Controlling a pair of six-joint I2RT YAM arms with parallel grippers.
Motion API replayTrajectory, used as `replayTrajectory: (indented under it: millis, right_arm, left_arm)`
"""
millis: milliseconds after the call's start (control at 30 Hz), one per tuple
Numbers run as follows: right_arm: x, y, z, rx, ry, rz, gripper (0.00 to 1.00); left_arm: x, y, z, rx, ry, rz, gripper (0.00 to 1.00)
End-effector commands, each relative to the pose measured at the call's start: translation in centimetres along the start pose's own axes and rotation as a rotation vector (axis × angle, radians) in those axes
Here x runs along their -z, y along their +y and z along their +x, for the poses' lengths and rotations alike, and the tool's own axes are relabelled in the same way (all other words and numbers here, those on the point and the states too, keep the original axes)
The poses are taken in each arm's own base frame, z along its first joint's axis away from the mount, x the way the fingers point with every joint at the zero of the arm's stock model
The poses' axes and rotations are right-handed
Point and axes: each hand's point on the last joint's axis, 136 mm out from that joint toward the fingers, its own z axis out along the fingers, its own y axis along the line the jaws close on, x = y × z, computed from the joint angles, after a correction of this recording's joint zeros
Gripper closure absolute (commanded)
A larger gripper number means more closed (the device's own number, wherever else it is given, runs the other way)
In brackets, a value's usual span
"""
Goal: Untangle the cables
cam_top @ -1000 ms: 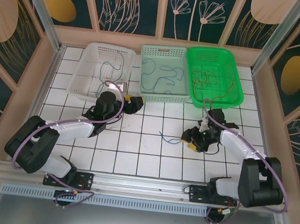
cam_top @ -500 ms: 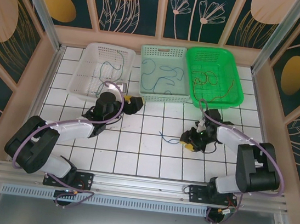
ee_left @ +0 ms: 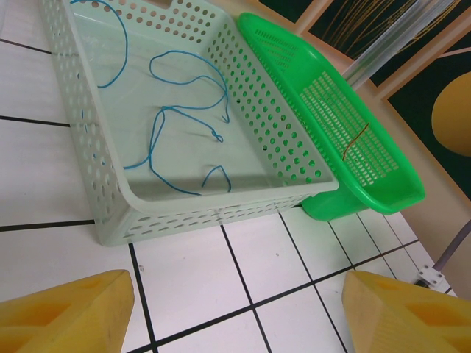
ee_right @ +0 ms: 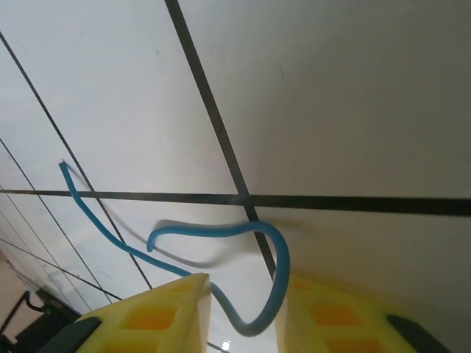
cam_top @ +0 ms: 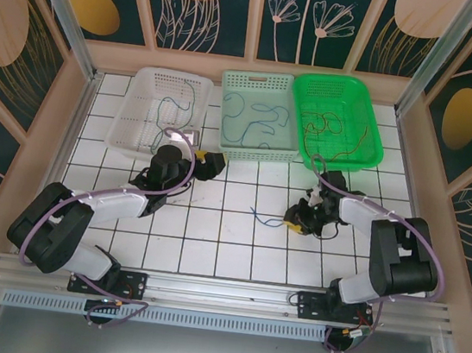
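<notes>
My left gripper needs to grab the curled end before the cable goes into the basket, because my right gripper is at the blue cable's bend (ee_right: 278, 259) and that end still curls back on itself.
A loose blue cable (cam_top: 267, 219) lies on the white tiles in the middle of the table. My right gripper (cam_top: 299, 222) is down at its right end. In the right wrist view a loop of that blue cable (ee_right: 214, 230) sits between the yellow fingers (ee_right: 169, 309) of the right gripper (ee_right: 246, 283), whose jaws are narrow but apart. My left gripper (cam_top: 212, 163) is open over bare tile, its jaws (ee_left: 235, 287) wide and holding nothing, just in front of the pale green basket (ee_left: 110, 213). Blue cables (ee_left: 169, 118) lie inside that basket.
Three baskets stand in a row at the back: a white basket (cam_top: 139, 120) with a thin dark cable, the pale green basket (cam_top: 261, 82), and a bright green basket (cam_top: 372, 133) with red and dark cables (cam_top: 330, 124). Wooden walls close in the table.
The right gripper's fingers have drawn closer together around the blue cable's loop, and the right arm has swung a little to the left. The left arm has not moved.
</notes>
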Motion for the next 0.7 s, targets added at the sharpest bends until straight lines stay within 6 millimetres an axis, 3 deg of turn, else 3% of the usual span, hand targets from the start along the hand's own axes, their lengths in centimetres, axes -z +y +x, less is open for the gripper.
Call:
replayTrajectory:
  millis: [0,233,400,500,667]
  right_arm:
    - [-0.2,0.0,-0.5,0.000,-0.018,0.015,0.80]
    - [1.2,0.7,-1.6,0.068,-0.120,0.014,1.00]
    - [4.4,3.7,-3.2,0.213,-0.331,-0.009,1.00]
    - [6.2,6.1,-3.5,0.302,-0.441,-0.079,1.00]
    - [8.5,10.2,-2.7,0.520,-0.540,-0.205,1.00]
  left_arm:
    - [0.3,-0.4,-0.6,-0.014,-0.028,0.013,0.25]
    - [0.4,-0.3,-0.7,-0.014,-0.028,0.007,0.25]
    - [0.0,-1.0,-0.4,-0.003,-0.010,0.046,0.25]
    - [-0.5,-2.8,0.0,0.009,0.018,0.136,0.26]
    - [-0.9,-7.5,1.3,-0.047,0.069,0.338,0.29]
